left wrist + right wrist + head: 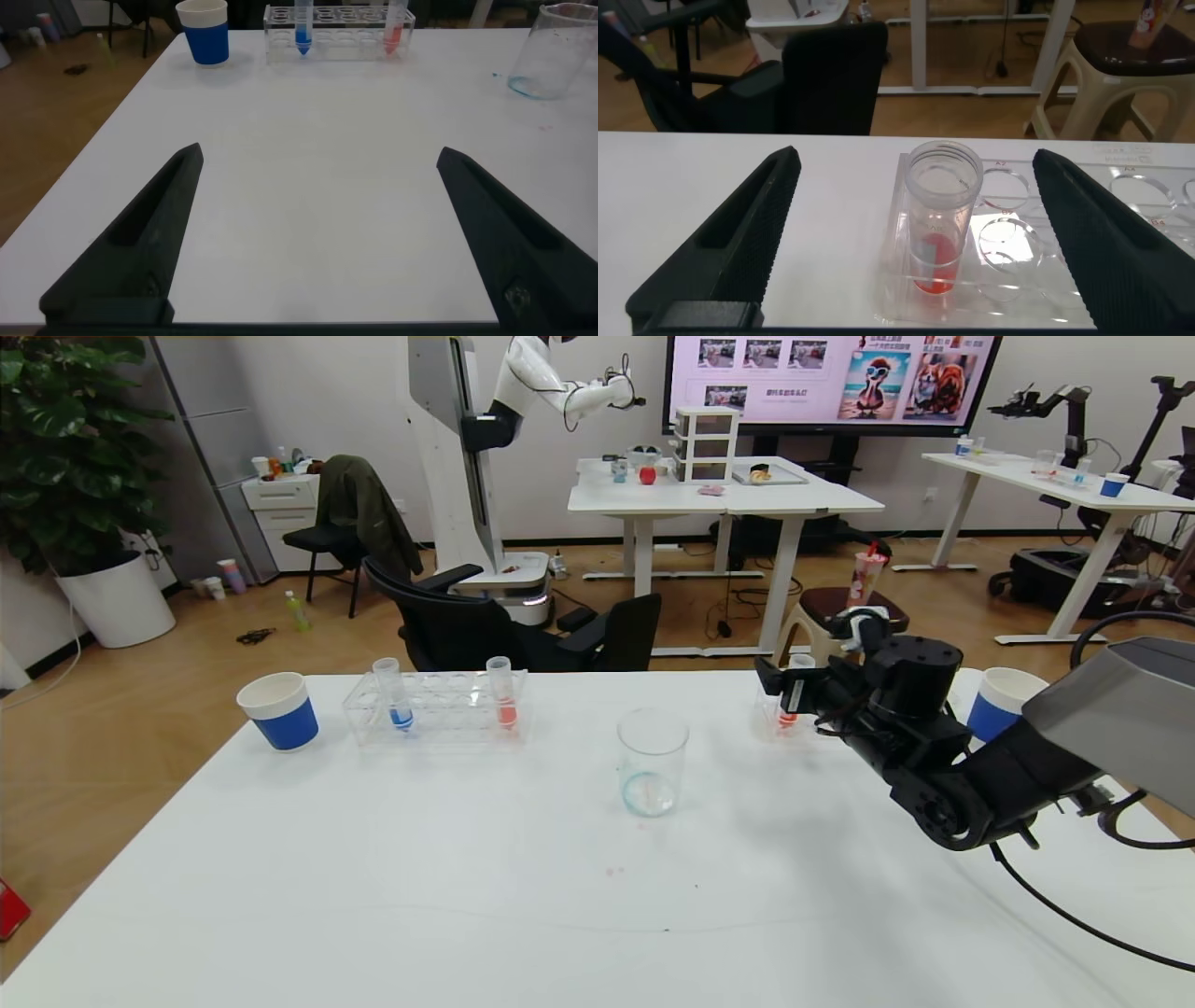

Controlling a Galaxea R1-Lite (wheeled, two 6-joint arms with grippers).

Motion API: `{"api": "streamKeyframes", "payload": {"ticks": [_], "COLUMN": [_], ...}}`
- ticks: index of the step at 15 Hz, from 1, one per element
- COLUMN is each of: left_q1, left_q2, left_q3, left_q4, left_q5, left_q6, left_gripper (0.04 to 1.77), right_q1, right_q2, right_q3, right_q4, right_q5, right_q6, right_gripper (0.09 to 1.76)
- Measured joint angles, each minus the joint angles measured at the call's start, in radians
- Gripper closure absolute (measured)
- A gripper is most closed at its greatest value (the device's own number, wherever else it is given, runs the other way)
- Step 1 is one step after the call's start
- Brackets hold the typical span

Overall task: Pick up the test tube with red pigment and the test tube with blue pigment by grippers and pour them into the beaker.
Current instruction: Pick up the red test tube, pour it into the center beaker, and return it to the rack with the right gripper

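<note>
Red pigment (936,265) is low down under the test tube's opening (944,172), so the red pigment will flow out and cover only the beaker's bottom when I pour.
A test tube with red pigment (939,233) stands upright in the end hole of a clear rack (1083,233) at the table's far right. My right gripper (917,157) is open, and the tube stands between its fingers without touching either. In the head view this gripper (782,689) is level with that tube (791,700). A second rack (434,709) at the far left holds the test tube with blue pigment (393,695) and another red tube (503,695). The beaker (652,761) stands mid-table. My left gripper (318,161) hangs open over bare table, far from the blue tube (302,23).
Blue-banded paper cups stand at the far left (278,709) and far right (999,702) of the white table (467,896). Black chairs (523,630) sit just behind its far edge. The right arm (962,775) reaches over the table's right side.
</note>
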Motion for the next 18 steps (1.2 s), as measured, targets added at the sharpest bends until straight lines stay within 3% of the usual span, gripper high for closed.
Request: {"api": "streamKeyframes", "payload": {"ticks": [8,9,10,12,13,15,18], "left_q1": [0.0,0.0,0.0,0.0,0.0,0.0,0.0], "left_q2": [0.0,0.0,0.0,0.0,0.0,0.0,0.0], "left_q3": [0.0,0.0,0.0,0.0,0.0,0.0,0.0], "left_q4": [0.0,0.0,0.0,0.0,0.0,0.0,0.0], "left_q5": [0.0,0.0,0.0,0.0,0.0,0.0,0.0], "left_q6": [0.0,0.0,0.0,-0.001,0.0,0.0,0.0], "left_gripper": [0.07,0.07,0.07,0.07,0.07,0.07,0.07], "right_q1": [-0.02,-0.02,-0.017,-0.01,-0.01,-0.004,-0.006], "right_q2": [0.096,0.098,0.098,0.097,0.097,0.094,0.084], "right_q3": [-0.071,-0.071,-0.067,-0.057,-0.054,-0.051,-0.049], "right_q4": [-0.01,-0.028,-0.053,-0.066,-0.069,-0.069,-0.066], "right_q5": [0.02,0.018,0.018,0.014,0.013,0.01,0.01], "right_q6": [-0.026,-0.026,-0.026,-0.028,-0.028,-0.028,-0.029], "right_gripper": [0.12,0.24,0.5,1.35,1.5,1.26,1.33]}}
